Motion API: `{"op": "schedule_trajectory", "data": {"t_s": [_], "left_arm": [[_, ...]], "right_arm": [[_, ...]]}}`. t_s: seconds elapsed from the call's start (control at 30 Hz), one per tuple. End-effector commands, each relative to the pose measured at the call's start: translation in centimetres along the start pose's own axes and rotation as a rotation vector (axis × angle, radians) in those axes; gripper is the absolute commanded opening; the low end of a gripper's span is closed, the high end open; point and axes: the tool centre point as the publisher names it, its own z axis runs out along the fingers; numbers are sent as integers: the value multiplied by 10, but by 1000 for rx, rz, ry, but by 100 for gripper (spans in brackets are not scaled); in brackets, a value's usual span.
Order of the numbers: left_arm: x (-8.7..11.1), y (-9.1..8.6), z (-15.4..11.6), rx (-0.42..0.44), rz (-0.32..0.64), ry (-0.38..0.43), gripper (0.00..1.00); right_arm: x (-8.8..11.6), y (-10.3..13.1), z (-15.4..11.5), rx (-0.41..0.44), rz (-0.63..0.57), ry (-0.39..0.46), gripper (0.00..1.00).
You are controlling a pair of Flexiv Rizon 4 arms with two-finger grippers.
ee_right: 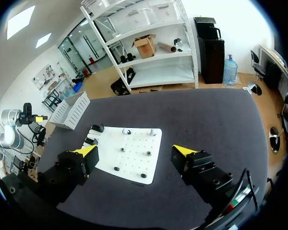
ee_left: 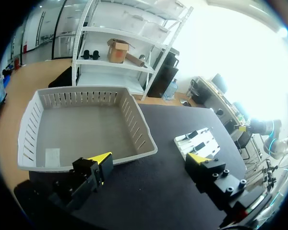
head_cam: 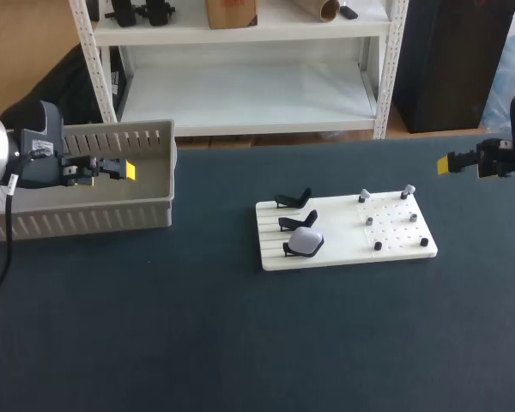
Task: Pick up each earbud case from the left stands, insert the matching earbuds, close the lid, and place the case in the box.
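Observation:
The earbud case (head_cam: 305,241) should hide empty sockets under its hinged lid, because the pale earbuds (head_cam: 365,195) are still on the far pegs.
A white board (head_cam: 343,245) lies mid-table. Three black stands sit on its left part, and the nearest holds a white earbud case (head_cam: 306,242). Small earbuds (head_cam: 369,221) sit on pegs on its right part. The grey slatted box (head_cam: 86,215) stands at the left. My left gripper (head_cam: 120,170) hovers open over the box, empty; in the left wrist view it (ee_left: 149,160) is above the box's near wall (ee_left: 139,127), with the board (ee_left: 199,141) ahead. My right gripper (head_cam: 459,163) hangs open and empty at the far right, well above the board (ee_right: 134,139).
The two rear stands (head_cam: 293,202) on the board hold nothing. The box's floor (ee_left: 81,129) is bare apart from a pale label. Dark tabletop surrounds the board on all sides.

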Motion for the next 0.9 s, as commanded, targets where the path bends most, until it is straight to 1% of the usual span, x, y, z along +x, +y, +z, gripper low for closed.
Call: {"op": "schedule_trajectory", "data": {"t_s": [0.03,0.47,0.5,0.57,0.6,0.63,0.67,0.7,0.73,0.77,0.9], "left_arm": [[-1,-1,0,-3,0,5,100],[-1,-1,0,-3,0,5,100],[-3,-4,-2,46,82,-23,100],[-5,-14,-7,130,253,-117,100],[-5,-20,-10,187,358,-151,100],[-5,-23,-12,205,427,-187,100],[-4,-32,-15,269,594,-227,100],[-1,-41,-19,338,715,-272,100],[1,-48,-23,434,821,-250,100],[5,-57,-26,546,947,-187,100],[5,-57,-26,546,947,-187,100]], "right_arm": [[0,0,0,0,-1,1,100],[0,0,0,0,-1,1,100],[0,0,0,0,-1,1,100],[0,0,0,0,-1,1,100],[0,0,0,0,-1,1,100],[0,0,0,0,-1,1,100],[0,0,0,0,-1,1,100],[0,0,0,0,-1,1,100],[0,0,0,0,-1,1,100],[0,0,0,0,-1,1,100],[0,0,0,0,-1,1,100]]}}
